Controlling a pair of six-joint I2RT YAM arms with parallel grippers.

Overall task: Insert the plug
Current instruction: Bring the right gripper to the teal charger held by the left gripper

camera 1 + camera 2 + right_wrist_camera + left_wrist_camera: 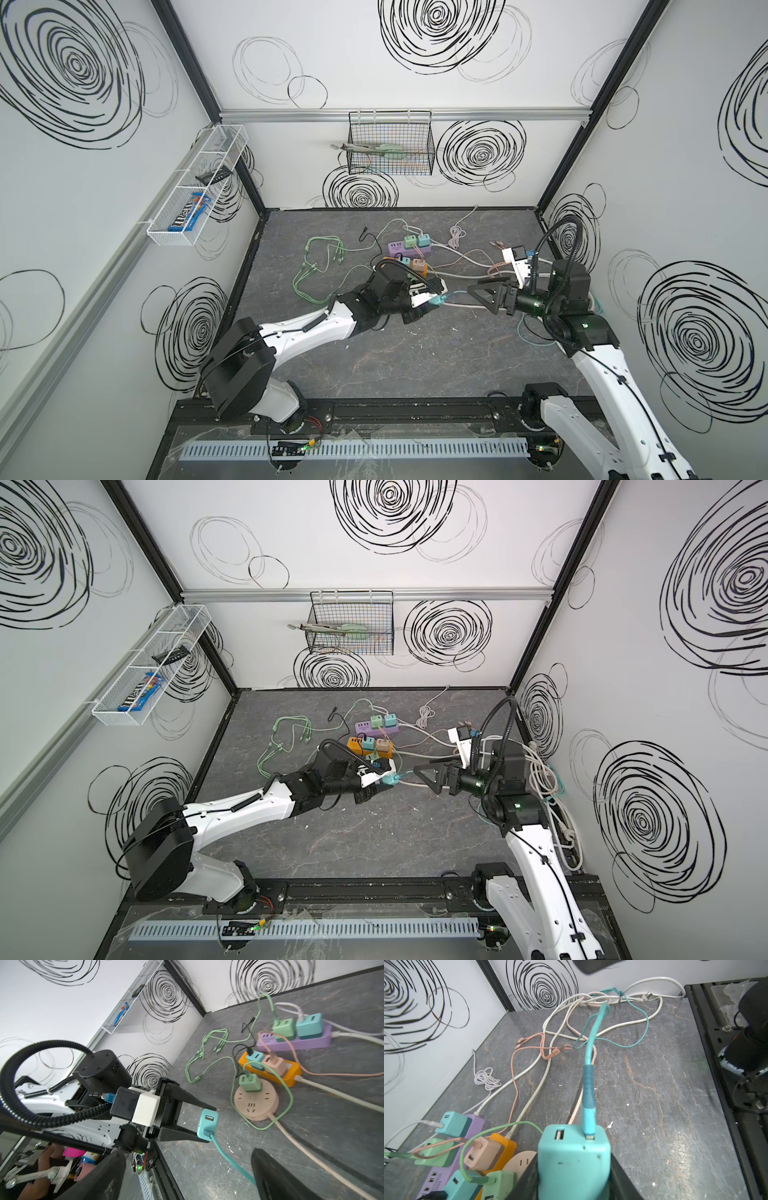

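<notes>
I should go on moving my right gripper toward the teal plug until the fingers are around the plug's free sides (216, 1126) and close, because the plug's port end (208, 1118) faces the open fingers.
The plug (574, 1157) is a teal cube-shaped USB charger, held above the table with my left gripper (574, 1169) shut on its sides. Its prongs are hidden. A teal cable (588, 1084) sits in one of its two USB ports; the other port is empty. In both top views the plug (435, 300) (388, 780) hangs mid-table at the left gripper's (430, 300) tip. My right gripper (478, 297) faces it from the right, a short gap away. It is open (190, 1153), and the teal cable (228, 1159) passes behind one of its fingers.
A round beige socket (255, 1103) holding a green charger lies just behind the plug. Further back lie an orange strip (291, 1076) and a purple strip (301, 1043), both holding chargers. Loose cables sprawl across the table (415, 365). A white cable bundle (517, 262) lies by the right arm.
</notes>
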